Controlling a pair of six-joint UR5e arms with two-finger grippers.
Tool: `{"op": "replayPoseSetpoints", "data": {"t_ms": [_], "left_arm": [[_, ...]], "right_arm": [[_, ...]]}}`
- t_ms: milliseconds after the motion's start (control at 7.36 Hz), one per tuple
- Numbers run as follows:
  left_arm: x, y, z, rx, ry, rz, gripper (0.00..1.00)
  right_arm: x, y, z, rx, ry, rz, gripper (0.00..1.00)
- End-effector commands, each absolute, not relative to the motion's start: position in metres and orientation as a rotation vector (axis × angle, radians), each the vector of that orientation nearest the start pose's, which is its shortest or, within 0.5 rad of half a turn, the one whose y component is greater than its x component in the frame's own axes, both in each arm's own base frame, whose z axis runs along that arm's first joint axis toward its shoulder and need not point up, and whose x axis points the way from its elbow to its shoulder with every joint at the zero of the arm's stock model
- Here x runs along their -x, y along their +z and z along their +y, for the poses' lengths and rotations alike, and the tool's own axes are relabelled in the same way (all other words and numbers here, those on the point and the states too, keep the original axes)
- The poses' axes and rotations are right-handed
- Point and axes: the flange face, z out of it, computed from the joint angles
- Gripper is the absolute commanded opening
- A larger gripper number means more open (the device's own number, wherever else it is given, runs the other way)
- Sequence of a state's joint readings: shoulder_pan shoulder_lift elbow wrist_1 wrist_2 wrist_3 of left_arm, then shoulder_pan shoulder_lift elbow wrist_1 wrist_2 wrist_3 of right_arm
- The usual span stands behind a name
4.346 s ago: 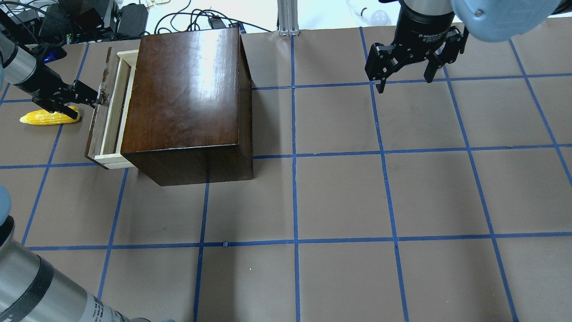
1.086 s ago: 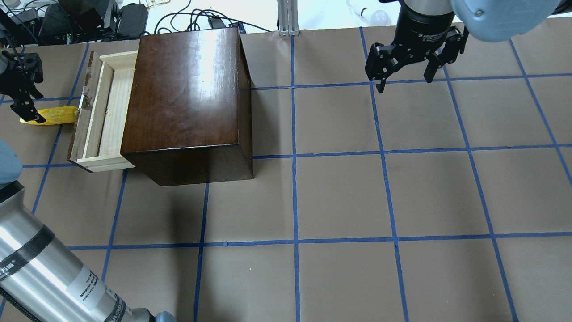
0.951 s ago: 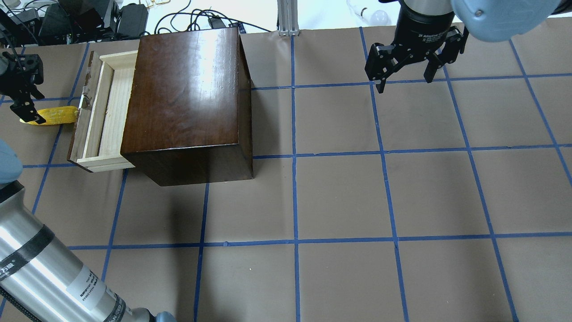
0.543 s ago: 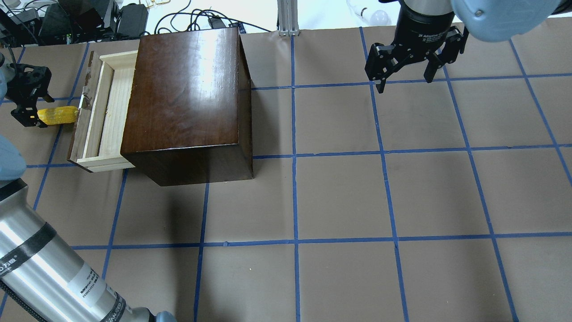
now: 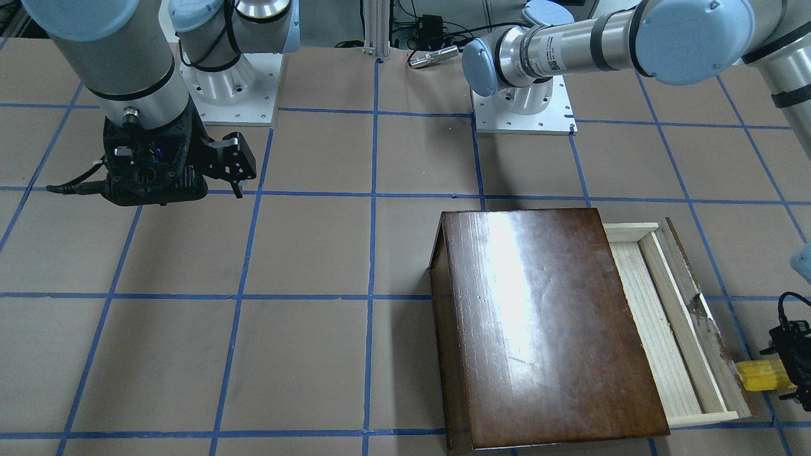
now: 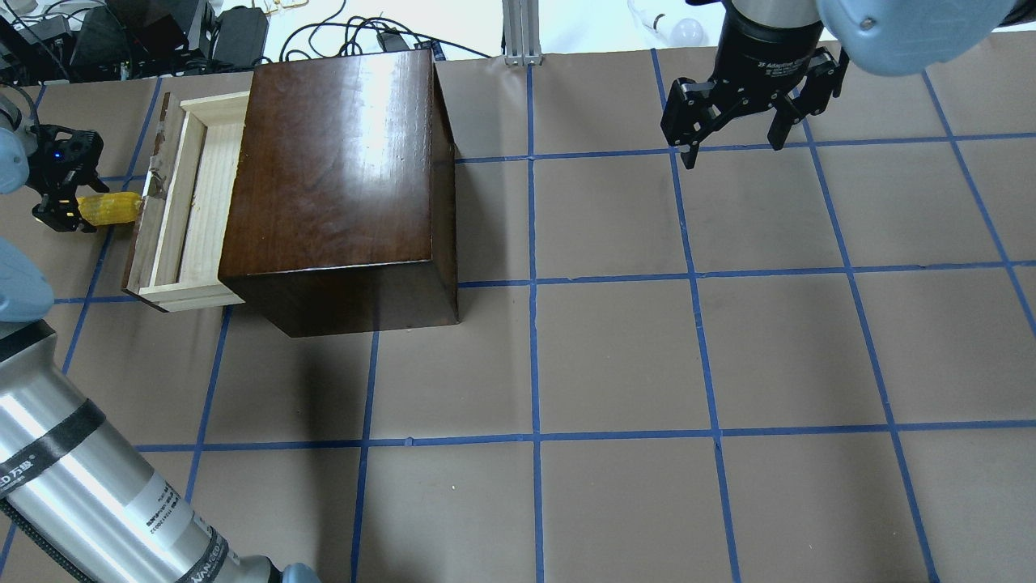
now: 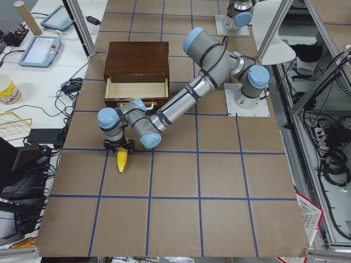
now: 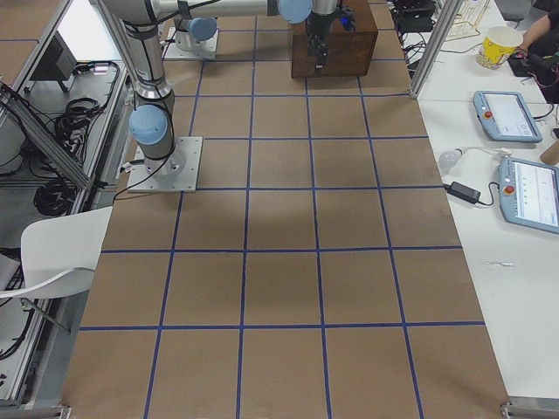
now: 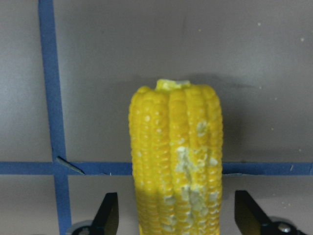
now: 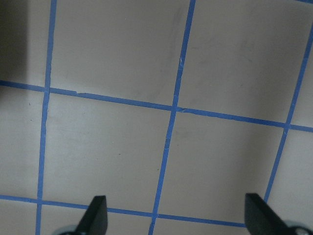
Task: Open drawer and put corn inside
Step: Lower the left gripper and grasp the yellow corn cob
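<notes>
I see that the drawer's open gap (image 5: pixel 659 327) is long and narrow, so the yellow corn (image 5: pixel 762 375) should fit flat inside when I lower it lengthwise.
The drawer (image 6: pixel 194 202) is pulled out of the dark-brown cabinet (image 6: pixel 340 162) toward the table's left and is empty; it also shows in the front view (image 5: pixel 662 323). The yellow corn (image 6: pixel 113 208) lies on the table, its blunt end toward the drawer's front panel. My left gripper (image 6: pixel 61 194) is open and straddles the corn's outer part. In the left wrist view the fingers (image 9: pixel 108 215) stand either side of the corn (image 9: pixel 176 156) with small gaps. My right gripper (image 6: pixel 732 150) is open and empty, hovering at the far right.
Blue tape lines grid the brown table (image 6: pixel 615 348). Cables and gear (image 6: pixel 162 32) lie beyond the far left edge. My left arm's forearm (image 6: pixel 89 494) crosses the near left corner.
The drawer has been pulled further out. My left gripper let go of its front, turned and came down over the corn, shifting along it toward the drawer. The right arm has not moved.
</notes>
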State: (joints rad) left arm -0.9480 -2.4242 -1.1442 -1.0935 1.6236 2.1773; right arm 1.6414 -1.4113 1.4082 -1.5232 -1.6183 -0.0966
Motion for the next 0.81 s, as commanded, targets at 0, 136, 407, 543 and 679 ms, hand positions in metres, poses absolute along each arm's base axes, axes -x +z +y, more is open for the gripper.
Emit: {"op": "replayPoseSetpoints", "data": {"t_ms": [0, 136, 407, 543, 679], "left_arm": [[-0.357, 0.188, -0.709, -2.152, 0.060, 2.199, 0.08], [-0.358, 0.189, -0.708, -2.150, 0.057, 2.200, 0.00], [-0.356, 0.202, -0.709, -2.133, 0.018, 2.201, 0.00], [-0.356, 0.216, -0.709, -2.114, 0.016, 2.202, 0.00], [-0.352, 0.236, -0.706, -2.110, 0.010, 2.215, 0.00]], "right_arm": [[-0.167, 0.479, -0.544, 0.265, 0.072, 3.177, 1.00], [-0.167, 0.479, -0.544, 0.265, 0.072, 3.177, 1.00], [-0.167, 0.479, -0.544, 0.265, 0.072, 3.177, 1.00], [-0.167, 0.479, -0.544, 0.265, 0.074, 3.177, 1.00], [-0.167, 0.479, -0.544, 0.265, 0.072, 3.177, 1.00]]}}
